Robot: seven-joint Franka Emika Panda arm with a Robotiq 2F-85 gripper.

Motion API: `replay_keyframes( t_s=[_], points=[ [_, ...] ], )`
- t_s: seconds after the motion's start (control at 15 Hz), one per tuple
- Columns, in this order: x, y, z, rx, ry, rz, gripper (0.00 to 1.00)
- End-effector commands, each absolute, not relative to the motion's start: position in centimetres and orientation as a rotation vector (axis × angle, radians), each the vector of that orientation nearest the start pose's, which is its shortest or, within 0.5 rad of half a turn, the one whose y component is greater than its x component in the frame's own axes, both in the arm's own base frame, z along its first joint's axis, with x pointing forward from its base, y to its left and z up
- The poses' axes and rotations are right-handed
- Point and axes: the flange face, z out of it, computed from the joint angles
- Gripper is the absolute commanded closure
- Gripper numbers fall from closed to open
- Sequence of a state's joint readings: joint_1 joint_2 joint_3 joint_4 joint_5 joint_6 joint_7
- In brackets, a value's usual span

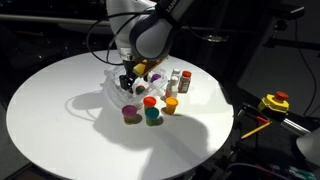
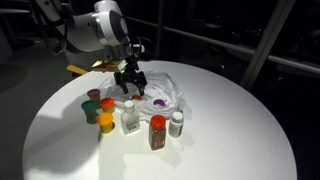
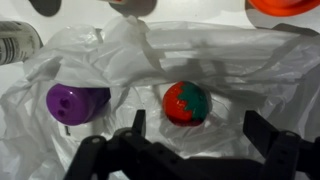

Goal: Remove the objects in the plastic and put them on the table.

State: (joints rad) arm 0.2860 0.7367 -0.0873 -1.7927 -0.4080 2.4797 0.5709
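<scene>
The red and green ball [image 3: 186, 102] is a little nearer to my base than my gripper's fingers, so I should go back slightly and bring the open fingers down around the ball [image 3: 186, 106] before I close them.
A crumpled clear plastic bag [image 3: 130, 60] lies on the round white table [image 1: 60, 110]; it also shows in an exterior view [image 2: 170, 88]. In the wrist view a red and green ball [image 3: 186, 102] and a purple object [image 3: 72, 103] lie on the plastic. The purple object also shows in an exterior view [image 2: 159, 100]. My gripper [image 3: 197, 125] is open and hovers just above the plastic, with the red and green ball between its fingers' lines but a little nearer to my base than the tips. It shows in both exterior views [image 1: 131, 82] [image 2: 129, 84].
Beside the bag stand small pots with orange, purple and green lids [image 1: 150, 108] [image 2: 98, 108] and several small bottles [image 2: 157, 130] [image 1: 178, 80]. A yellow and red emergency stop button [image 1: 274, 102] lies beyond the table edge. The table's near side is bare.
</scene>
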Motion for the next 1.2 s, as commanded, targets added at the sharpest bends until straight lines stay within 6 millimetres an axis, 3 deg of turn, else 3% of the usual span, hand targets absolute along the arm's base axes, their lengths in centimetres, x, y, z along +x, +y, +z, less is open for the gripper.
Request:
replay_keyframes(
  t_s=[0.0,0.4,0.53,0.6,0.67,0.73,1.13],
  points=[
    [64.5,12.8,13.2,-3.421,0.079,-0.12,0.25],
    [65.1,10.3,13.9,-3.42,0.169,-0.143,0.73],
    [65.1,9.2,13.8,-3.414,0.196,-0.134,0.71],
    [65.0,8.8,13.5,-3.405,0.2,-0.118,0.9],
    [64.6,8.7,13.2,-3.396,0.197,-0.101,0.55],
    [64.6,8.5,12.9,-3.388,0.203,-0.089,0.45],
    [63.6,9.3,13.3,-3.349,0.205,-0.099,0.01]
  ],
)
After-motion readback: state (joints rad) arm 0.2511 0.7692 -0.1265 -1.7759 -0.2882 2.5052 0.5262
